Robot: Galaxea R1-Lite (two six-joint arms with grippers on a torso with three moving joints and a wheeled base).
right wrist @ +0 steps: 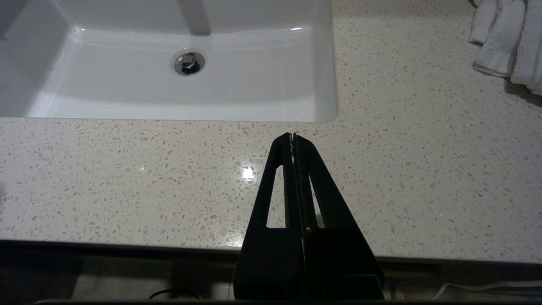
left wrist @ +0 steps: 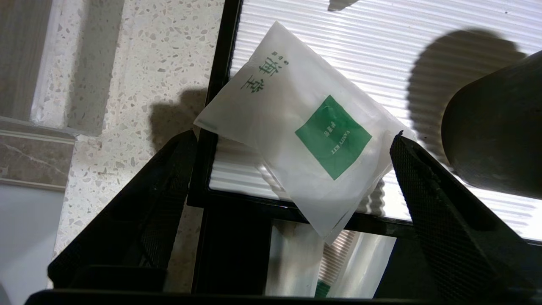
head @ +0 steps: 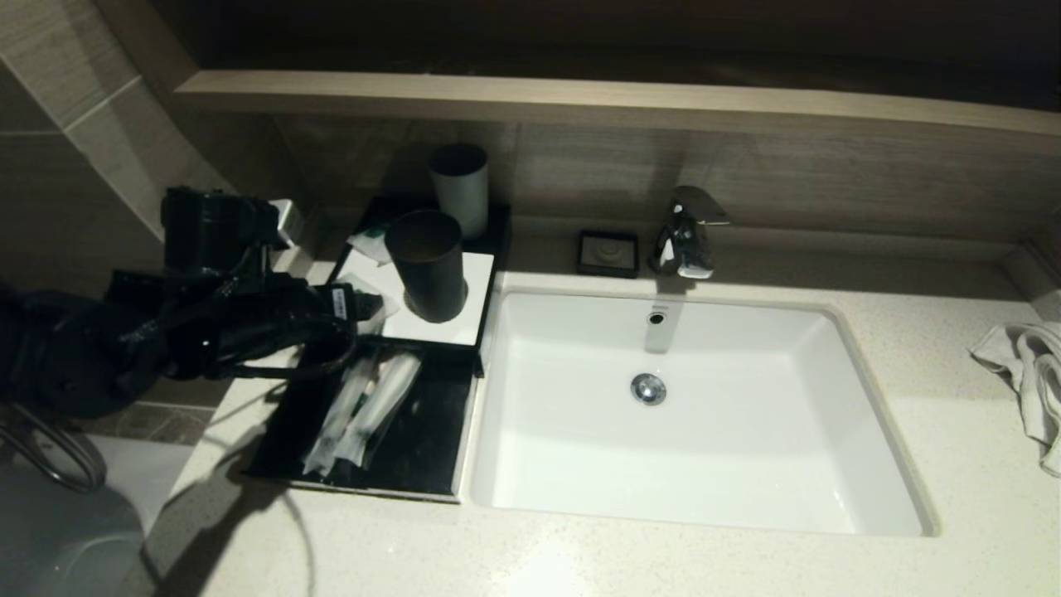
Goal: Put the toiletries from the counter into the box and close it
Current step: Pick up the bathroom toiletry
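I see the small sachet on the box's top panel, just its corner over the drawer, so my left gripper should pinch near that corner, carrying it in.
The box stands left of the sink, its drawer pulled out. Two long sachets lie in the drawer and also show in the left wrist view. My left gripper hovers over the box's front left edge, open. In the left wrist view a small squarish sachet with a green label lies on the ribbed white top panel, between the spread fingers, one corner hanging over the drawer. Another small sachet lies at the box's back left. My right gripper is shut and empty over the counter's front edge.
A black cup stands on the box's top panel, close to my left gripper, with a grey cup behind it. The white sink, a faucet and a small black soap dish lie to the right. A towel lies far right.
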